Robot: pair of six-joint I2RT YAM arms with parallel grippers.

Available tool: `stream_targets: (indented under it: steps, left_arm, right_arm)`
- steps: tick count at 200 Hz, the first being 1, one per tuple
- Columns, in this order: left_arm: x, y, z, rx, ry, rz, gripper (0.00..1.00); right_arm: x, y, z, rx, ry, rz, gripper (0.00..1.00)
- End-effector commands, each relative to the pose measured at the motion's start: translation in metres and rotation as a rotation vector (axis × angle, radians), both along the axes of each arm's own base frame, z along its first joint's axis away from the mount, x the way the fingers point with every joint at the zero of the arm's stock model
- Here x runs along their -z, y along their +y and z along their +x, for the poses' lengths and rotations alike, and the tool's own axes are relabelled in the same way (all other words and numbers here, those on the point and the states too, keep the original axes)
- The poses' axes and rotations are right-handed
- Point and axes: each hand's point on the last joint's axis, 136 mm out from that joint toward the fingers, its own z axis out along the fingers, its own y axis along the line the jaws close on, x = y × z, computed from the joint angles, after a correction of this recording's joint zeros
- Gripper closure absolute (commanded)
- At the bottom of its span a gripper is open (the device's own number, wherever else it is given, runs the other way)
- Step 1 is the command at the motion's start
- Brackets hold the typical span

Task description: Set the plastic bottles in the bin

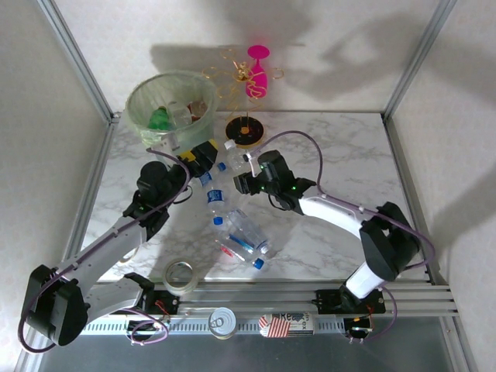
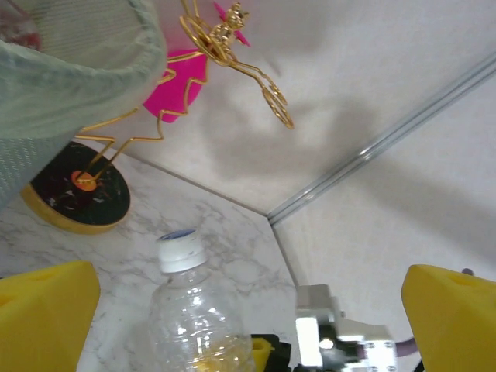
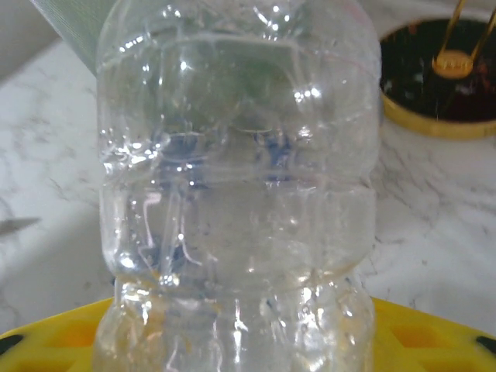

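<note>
The robot's right gripper has the clear bottle low, away from the bin [image 1: 172, 112], so the left gripper should grab the bottle below the white cap [image 2: 190, 287] and bring it over.
The bin [image 1: 147, 128], lined with pale green, stands at the far left and holds a green bottle [image 1: 160, 118] and clear ones. My right gripper [image 1: 243, 169] is shut on a clear plastic bottle [image 3: 240, 194] with a white cap [image 2: 180, 250], low on its body. My left gripper [image 1: 200, 153] is wide open next to the bin, with its yellow pads [image 2: 43, 310] on either side of that same bottle [image 2: 194, 318] without touching it. Several more plastic bottles [image 1: 242, 232] with blue caps lie in the middle of the table.
A pink goblet [image 1: 257, 74] and a gold wire stand on a black base [image 1: 245, 130] stand just right of the bin. A tape roll [image 1: 179, 275] lies near the front rail, with a tin can [image 1: 223, 322] and a flag-labelled card box in front of it to the right.
</note>
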Motion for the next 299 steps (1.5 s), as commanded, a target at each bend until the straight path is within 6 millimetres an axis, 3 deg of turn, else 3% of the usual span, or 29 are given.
stream_targets:
  steps: [1,33,85,168,223,268,299]
  left_arm:
    - [-0.015,-0.010,-0.005,0.018,-0.052,-0.066,0.00]
    - [-0.014,-0.029,-0.006,0.067,-0.051,-0.088,0.00]
    - [-0.005,-0.058,-0.006,0.136,-0.021,-0.106,0.02]
    - [0.017,-0.099,-0.002,0.222,0.046,-0.077,0.07]
    - [0.020,-0.112,-0.001,0.258,0.056,-0.073,0.19]
    - [0.020,-0.114,0.000,0.257,0.053,-0.071,0.38]
    - [0.013,-0.109,0.002,0.233,0.030,-0.059,0.45]
  right_arm:
    - [-0.035,0.007,-0.010,-0.058,-0.087,0.130,0.52]
    - [-0.054,0.009,-0.026,-0.119,-0.110,0.214,0.52]
    - [-0.067,0.008,-0.042,-0.172,-0.132,0.300,0.52]
    - [-0.069,0.004,-0.048,-0.174,-0.134,0.332,0.53]
    - [-0.066,0.004,-0.049,-0.175,-0.131,0.329,0.53]
    - [-0.064,0.003,-0.049,-0.169,-0.128,0.322,0.52]
    - [-0.063,-0.002,-0.045,-0.130,-0.127,0.315,0.39]
